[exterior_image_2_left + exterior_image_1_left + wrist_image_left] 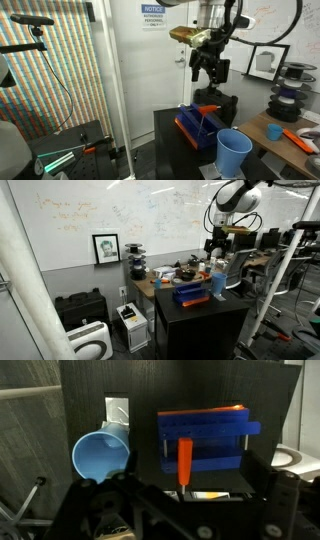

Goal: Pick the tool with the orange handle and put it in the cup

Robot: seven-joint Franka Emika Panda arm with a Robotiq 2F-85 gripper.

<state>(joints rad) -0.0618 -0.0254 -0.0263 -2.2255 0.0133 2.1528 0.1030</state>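
Note:
The tool's orange handle (185, 462) sticks up from the dark blue tray (215, 444). The tool will hang upright with its stem down when I pick it up.
The tool with the orange handle (185, 462) stands upright in a dark blue rack (225, 422) on a black table; its thin metal shaft points down, away from the wrist camera. It shows in both exterior views (189, 278) (207, 109). The tall light-blue cup (100, 455) stands upright and empty beside the rack (218, 283) (233, 153). My gripper (185, 505) is open and empty. It hangs well above the rack in both exterior views (217, 248) (207, 74). In the wrist view its dark fingers frame the tool's handle from above.
The black table (170, 140) is small, with edges close to the rack and cup. A cluttered wooden desk (150, 282) stands behind it, with spools (290, 100) and an orange item (298, 138). A black case (80, 308) and white boxes (132, 322) sit on the floor.

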